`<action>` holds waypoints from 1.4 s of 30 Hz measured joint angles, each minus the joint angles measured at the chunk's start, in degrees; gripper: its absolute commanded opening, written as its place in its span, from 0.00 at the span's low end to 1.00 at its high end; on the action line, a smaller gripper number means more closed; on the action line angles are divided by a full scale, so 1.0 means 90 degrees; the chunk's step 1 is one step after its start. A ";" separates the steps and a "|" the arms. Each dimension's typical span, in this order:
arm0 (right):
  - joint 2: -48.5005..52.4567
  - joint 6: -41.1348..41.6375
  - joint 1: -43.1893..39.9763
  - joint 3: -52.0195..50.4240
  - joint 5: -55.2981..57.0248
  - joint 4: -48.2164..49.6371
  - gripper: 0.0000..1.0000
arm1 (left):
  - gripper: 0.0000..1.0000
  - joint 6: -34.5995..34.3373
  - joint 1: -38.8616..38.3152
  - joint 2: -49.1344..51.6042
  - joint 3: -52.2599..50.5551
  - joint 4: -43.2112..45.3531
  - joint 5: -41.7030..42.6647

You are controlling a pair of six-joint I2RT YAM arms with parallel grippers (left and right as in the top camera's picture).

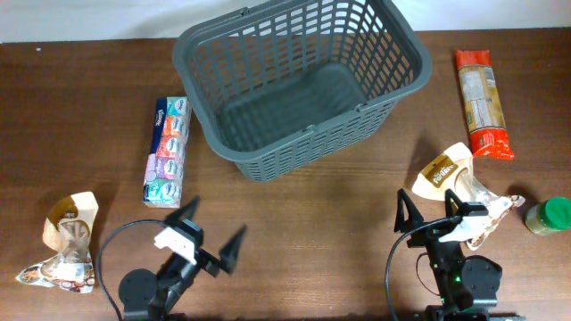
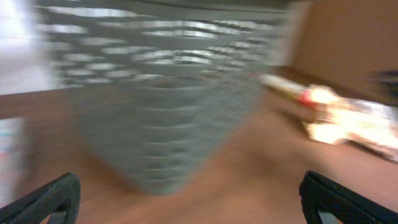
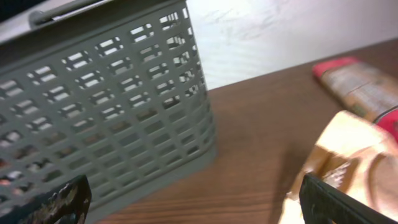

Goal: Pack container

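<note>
The dark grey basket (image 1: 299,98) slants, its rim above my right gripper, which should therefore rise and take the end of the basket's rim (image 1: 421,73) nearest the cracker packet first.
The large dark grey basket (image 1: 299,80) stands at the back middle of the table and holds nothing. It shows blurred in the left wrist view (image 2: 168,118) and sharp in the right wrist view (image 3: 106,112). My left gripper (image 1: 212,235) is open and empty near the front left. My right gripper (image 1: 428,214) is open and empty at the front right, beside a tan snack bag (image 1: 455,183). That bag shows at the right of the right wrist view (image 3: 354,162).
A pack of tissue packets (image 1: 168,152) lies left of the basket. A second tan snack bag (image 1: 67,241) lies at the front left. A red-ended cracker packet (image 1: 483,102) lies at the back right. A green-lidded jar (image 1: 547,216) stands at the right edge.
</note>
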 measured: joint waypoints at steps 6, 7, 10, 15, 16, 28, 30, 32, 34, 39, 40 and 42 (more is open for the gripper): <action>0.0379 0.0525 0.0002 0.0000 -0.0478 0.0053 0.99 | 0.99 -0.0452 -0.0005 0.0000 0.0000 -0.0141 0.1671; 0.0425 0.0690 0.0000 0.0000 -0.0580 0.0056 0.99 | 0.99 -0.0617 -0.0005 0.0000 0.0000 -0.0143 0.1834; 0.0459 0.1013 0.0000 0.0039 -0.0753 0.0034 0.99 | 0.99 -0.0901 -0.0005 0.0000 0.0002 -0.0148 0.2059; 0.0682 0.1129 -0.0131 0.1013 -0.0595 -0.0432 0.99 | 0.99 -0.1158 -0.0005 0.0046 0.0580 -0.1171 0.1948; 0.0804 0.1052 -0.0189 0.1394 -0.0556 -0.0680 0.99 | 0.99 -0.1197 -0.0005 0.0100 0.0869 -0.1554 0.1751; 0.3504 0.0053 -0.0425 0.5214 -0.0911 -0.3956 0.99 | 1.00 -0.1552 -0.0005 0.0257 0.1819 -0.0755 0.0901; 0.3728 -0.0095 -0.0425 0.5634 -0.1081 -0.4141 0.99 | 1.00 -0.1581 -0.0005 0.0350 0.2001 -0.0952 0.0979; 0.3946 -0.0243 -0.0425 0.6183 -0.1139 -0.4418 0.99 | 0.99 -0.1469 -0.0005 0.0595 0.2516 -0.1787 0.0940; 0.4235 -0.0367 -0.0425 0.6970 -0.1103 -0.4877 0.99 | 1.00 -0.1229 -0.0005 0.0945 0.3235 -0.2902 0.0731; 0.5404 -0.0551 -0.0425 0.9675 -0.0886 -0.6710 0.99 | 0.99 -0.0221 -0.0010 0.2504 0.6101 -0.6346 -0.1039; 0.5678 -0.0580 -0.0425 1.0210 -0.0865 -0.7074 0.99 | 1.00 -0.0092 -0.0010 0.2803 0.6623 -0.6671 -0.1345; 0.6171 -0.0651 -0.0425 1.1074 -0.0838 -0.7643 0.99 | 0.99 0.0138 -0.0010 0.3364 0.7628 -0.6989 -0.1826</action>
